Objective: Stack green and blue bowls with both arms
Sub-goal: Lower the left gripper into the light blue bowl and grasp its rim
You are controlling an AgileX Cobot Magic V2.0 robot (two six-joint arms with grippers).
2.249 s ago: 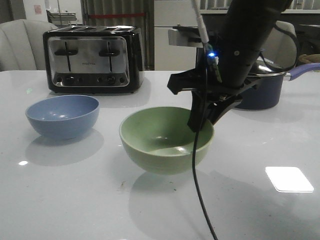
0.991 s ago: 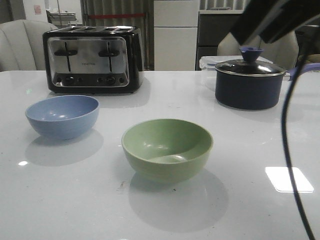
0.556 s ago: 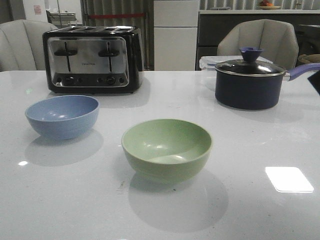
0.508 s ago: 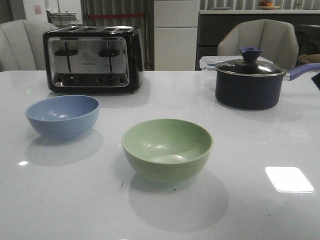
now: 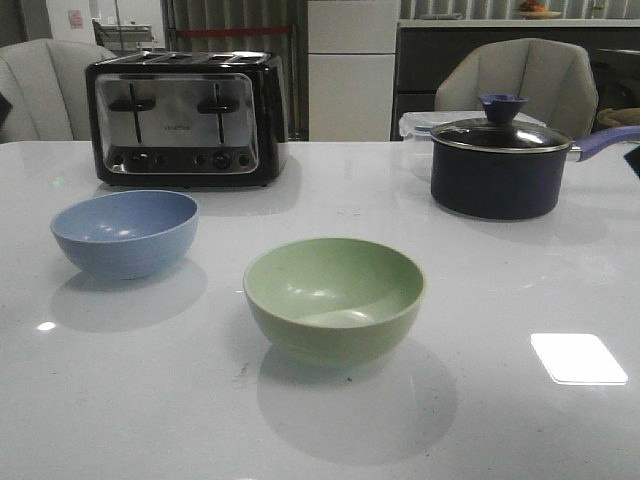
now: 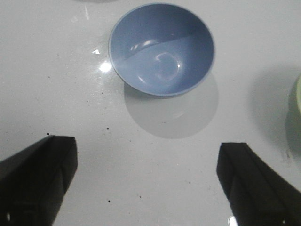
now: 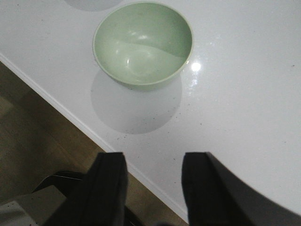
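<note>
I expect the blue bowl [image 5: 126, 235] to go in only partway when I stack it, because it looks about as wide as the green bowl's opening [image 5: 335, 284].
The dusty blue bowl [image 5: 125, 231] stands upright and empty on the white table [image 5: 500, 420], left of centre. The pale green bowl [image 5: 335, 297] stands upright and empty near the middle. Just the tip of each gripper shows at the sides of the front view. In the left wrist view my left gripper [image 6: 146, 179] is open and empty, above bare table short of the blue bowl [image 6: 162, 49]. In the right wrist view my right gripper [image 7: 153, 181] is open and empty, above the table's edge, apart from the green bowl [image 7: 142, 43].
A black and chrome toaster [image 5: 185, 118] stands at the back left. A dark lidded saucepan [image 5: 500, 165] with a blue handle stands at the back right. The table's front edge and the brown floor [image 7: 42, 141] show in the right wrist view.
The right arm, which was at the green bowl's rim, has let go, lifted and drawn off to the right edge of the front view. The green bowl rests on the table.
</note>
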